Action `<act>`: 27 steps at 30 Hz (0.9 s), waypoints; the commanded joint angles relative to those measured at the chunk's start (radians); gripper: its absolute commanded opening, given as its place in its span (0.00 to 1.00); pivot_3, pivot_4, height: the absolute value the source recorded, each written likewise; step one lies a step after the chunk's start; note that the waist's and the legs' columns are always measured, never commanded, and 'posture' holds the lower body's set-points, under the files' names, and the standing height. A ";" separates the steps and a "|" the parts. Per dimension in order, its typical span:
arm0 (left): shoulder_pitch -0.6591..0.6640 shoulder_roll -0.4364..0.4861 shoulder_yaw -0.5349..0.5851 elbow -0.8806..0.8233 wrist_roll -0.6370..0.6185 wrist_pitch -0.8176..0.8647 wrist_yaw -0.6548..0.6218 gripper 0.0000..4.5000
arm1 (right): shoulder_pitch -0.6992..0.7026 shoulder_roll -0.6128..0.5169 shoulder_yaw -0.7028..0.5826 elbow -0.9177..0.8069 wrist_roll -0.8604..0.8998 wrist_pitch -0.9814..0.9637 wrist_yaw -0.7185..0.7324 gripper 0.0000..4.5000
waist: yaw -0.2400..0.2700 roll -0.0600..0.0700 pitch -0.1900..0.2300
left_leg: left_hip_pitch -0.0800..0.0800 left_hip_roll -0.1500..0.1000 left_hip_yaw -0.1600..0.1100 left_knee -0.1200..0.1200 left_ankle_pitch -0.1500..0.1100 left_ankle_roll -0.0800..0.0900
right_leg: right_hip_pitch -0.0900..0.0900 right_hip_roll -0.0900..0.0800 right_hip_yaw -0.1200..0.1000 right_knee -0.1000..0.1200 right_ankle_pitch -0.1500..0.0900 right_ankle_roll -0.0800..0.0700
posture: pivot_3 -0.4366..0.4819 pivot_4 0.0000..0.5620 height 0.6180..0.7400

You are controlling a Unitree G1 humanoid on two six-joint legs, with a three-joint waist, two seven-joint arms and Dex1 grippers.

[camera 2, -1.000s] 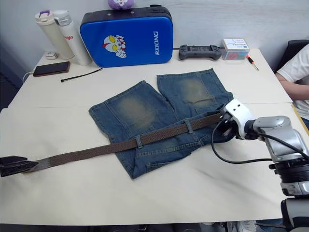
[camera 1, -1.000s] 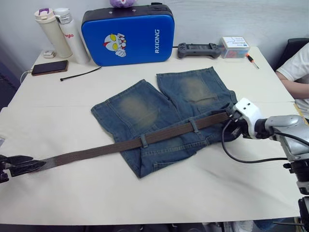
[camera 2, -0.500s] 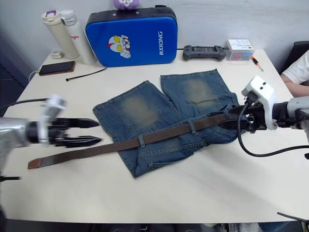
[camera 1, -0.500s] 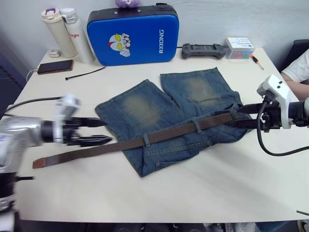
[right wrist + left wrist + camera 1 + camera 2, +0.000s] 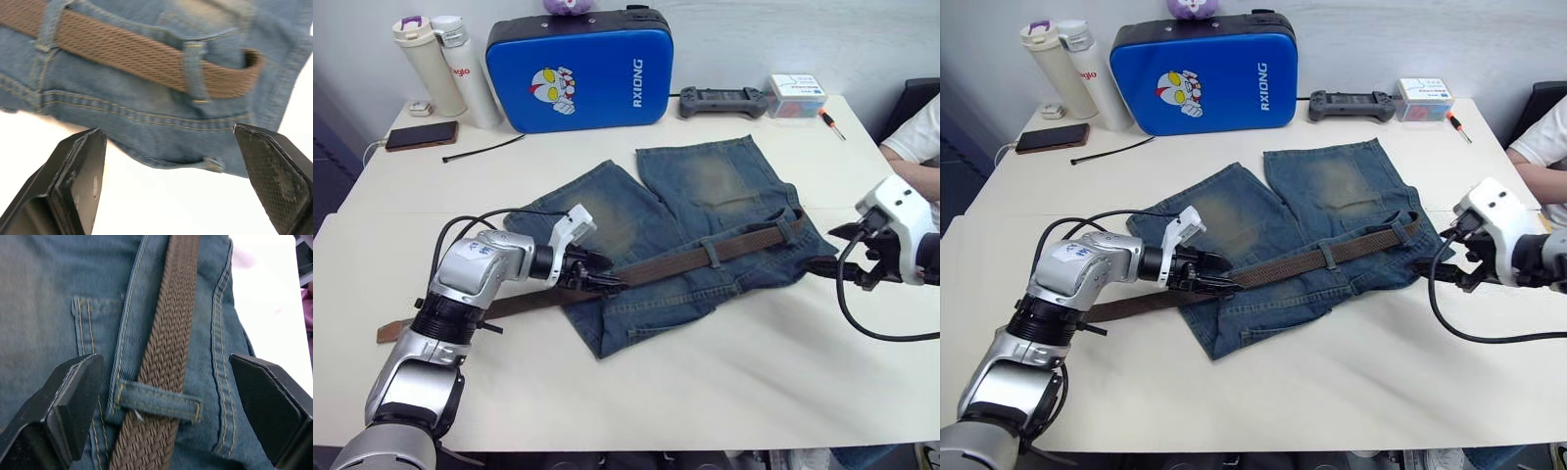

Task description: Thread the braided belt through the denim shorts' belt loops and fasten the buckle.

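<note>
I expect the braided belt (image 5: 675, 266) to curve round in a smooth arch when I carry its tail over the shorts, because the weave (image 5: 168, 328) looks thick and tight.
The denim shorts (image 5: 705, 186) lie flat at the table's middle. The braided belt (image 5: 666, 266) runs along their waistband, and its loose tail (image 5: 396, 330) lies on the table to the left. It passes under one of the belt loops (image 5: 712, 255) and another loop (image 5: 159, 401). My left gripper (image 5: 602, 279) is open at the waistband's left part, a finger on each side of the belt and that loop. My right gripper (image 5: 834, 249) is open just off the shorts' right edge, holding nothing. The belt's right end curls into the denim (image 5: 252, 58); the buckle is hidden.
At the back stand a blue padded case (image 5: 578, 69), two bottles (image 5: 426, 64), a phone (image 5: 414, 135), a black cable tie (image 5: 480, 150), a controller (image 5: 722, 101), a small box (image 5: 798, 95) and a screwdriver (image 5: 829, 122). A person's sleeve (image 5: 915, 137) is at the right edge.
My left gripper left the belt's tail and swung right to the waistband. My right gripper opened, let go of the belt's right end and drew back to the right.
</note>
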State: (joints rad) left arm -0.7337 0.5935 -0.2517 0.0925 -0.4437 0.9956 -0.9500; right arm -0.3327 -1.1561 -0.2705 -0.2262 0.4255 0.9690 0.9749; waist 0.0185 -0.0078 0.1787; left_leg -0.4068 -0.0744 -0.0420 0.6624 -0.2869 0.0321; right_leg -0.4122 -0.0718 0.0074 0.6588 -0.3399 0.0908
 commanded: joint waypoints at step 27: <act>0.035 -0.018 0.065 -0.147 -0.026 0.049 0.018 0.05 | -0.706 0.242 0.581 0.946 -0.453 -0.636 0.253 0.94 | -0.018 0.000 0.000 | 0.000 0.000 -0.001 0.001 0.000 -0.001 | 0.000 0.000 -0.001 0.001 0.000 0.000 | 0.48 0.27 1.00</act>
State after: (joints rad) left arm -0.6953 0.5723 -0.2142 -0.0096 -0.4471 1.0470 -0.9340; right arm -1.0085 -0.9006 0.2914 0.6663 0.0206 0.3613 1.1770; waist 0.0001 -0.0076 0.1787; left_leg -0.4069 -0.0748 -0.0429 0.6633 -0.2866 0.0315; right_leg -0.4124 -0.0716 0.0060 0.6596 -0.3399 0.0907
